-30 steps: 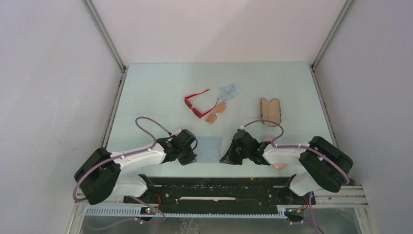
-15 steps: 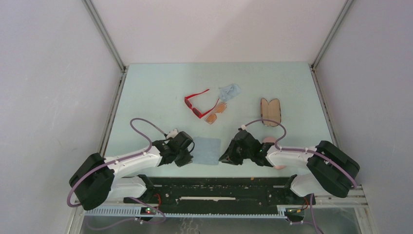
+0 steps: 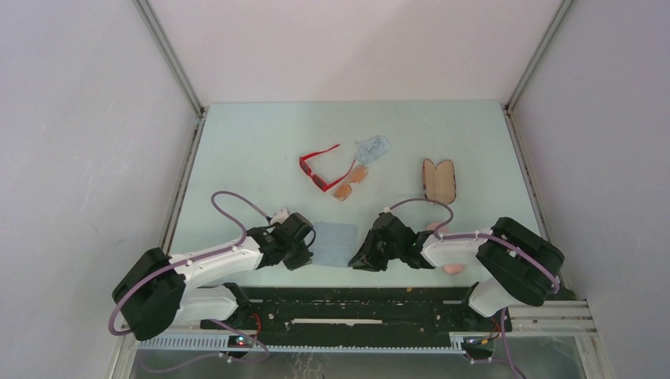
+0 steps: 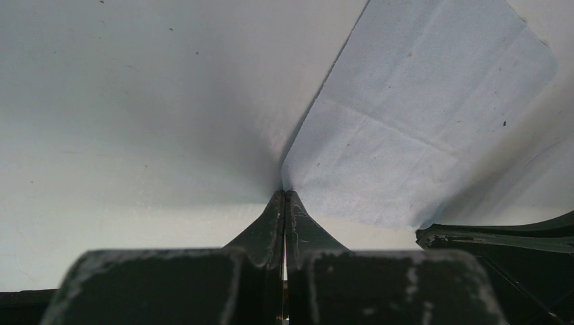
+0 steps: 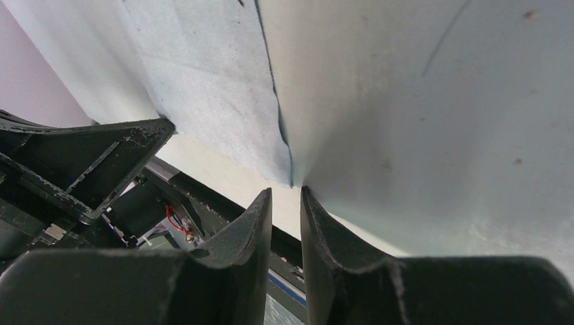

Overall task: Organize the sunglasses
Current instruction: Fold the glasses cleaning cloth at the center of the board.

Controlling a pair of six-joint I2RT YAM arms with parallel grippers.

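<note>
Next, my right gripper reaches farther onto the cloth (image 5: 274,160) and pinches it before lifting, because the pale blue cloth's corner (image 5: 290,179) is just past my right gripper's fingers.
The red-framed sunglasses (image 3: 320,168) lie mid-table, with the slim orange-lensed sunglasses (image 3: 351,183) just right of them; neither gripper is near either pair. A flat pale blue cloth (image 3: 333,242) lies at the near edge between both arms. My left gripper (image 3: 310,251) is at the cloth's left corner, and in the left wrist view that gripper (image 4: 284,196) is shut with the cloth (image 4: 406,115) pinched at its tips. My right gripper (image 3: 355,260) is at the cloth's right side. In the right wrist view it (image 5: 286,196) stands slightly open, the cloth (image 5: 203,81) corner just beyond its tips.
A crumpled blue cloth (image 3: 372,148) lies behind the sunglasses. An open plaid case (image 3: 438,180) sits to the right. A pink case (image 3: 452,268) shows partly under the right arm. The table's near edge and black rail (image 3: 348,304) are right below both grippers.
The right gripper went from shut to slightly open and let go of the cloth's corner. The left arm drew back to the left with its jaws still shut.
</note>
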